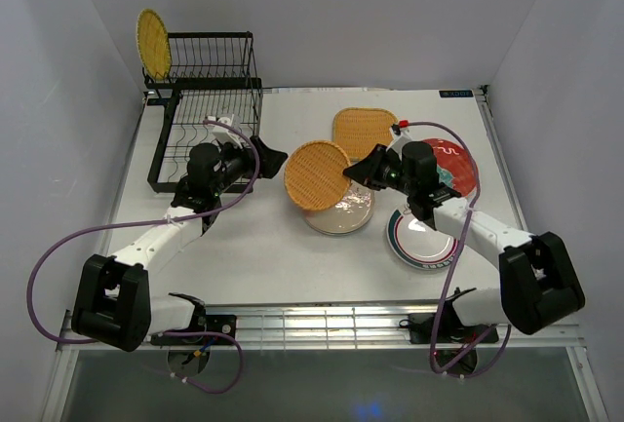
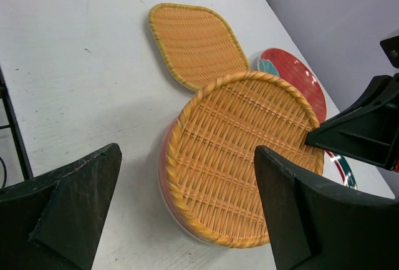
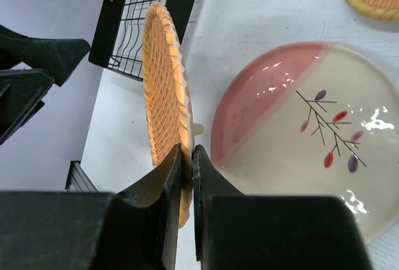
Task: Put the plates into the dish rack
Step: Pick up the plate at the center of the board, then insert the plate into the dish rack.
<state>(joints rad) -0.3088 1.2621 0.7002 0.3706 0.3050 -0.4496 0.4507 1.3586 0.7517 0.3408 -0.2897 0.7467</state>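
Note:
The robot's right gripper is holding the round woven plate (image 1: 317,176), and the plate's free rim faces the open left gripper. The left gripper should go on coming closer before it closes on that rim (image 1: 288,180).
My right gripper (image 1: 351,172) (image 3: 187,155) is shut on the rim of a round yellow woven plate (image 1: 317,175) (image 3: 163,89), holding it on edge above a pink-and-white plate (image 1: 341,215) (image 3: 299,133) that lies flat on the table. My left gripper (image 1: 274,157) (image 2: 187,211) is open just left of that woven plate, which shows between its fingers (image 2: 312,214). The black wire dish rack (image 1: 210,115) (image 3: 143,14) stands at the back left, with another round woven plate (image 1: 154,44) upright in its rear tier. A rounded-square woven plate (image 1: 364,130) (image 2: 196,42) and a red plate (image 1: 453,161) (image 2: 293,77) lie flat.
A white plate with green rim rings (image 1: 421,242) lies under my right forearm. Part of the red plate shows a teal pattern. White walls close in the table on the left, right and back.

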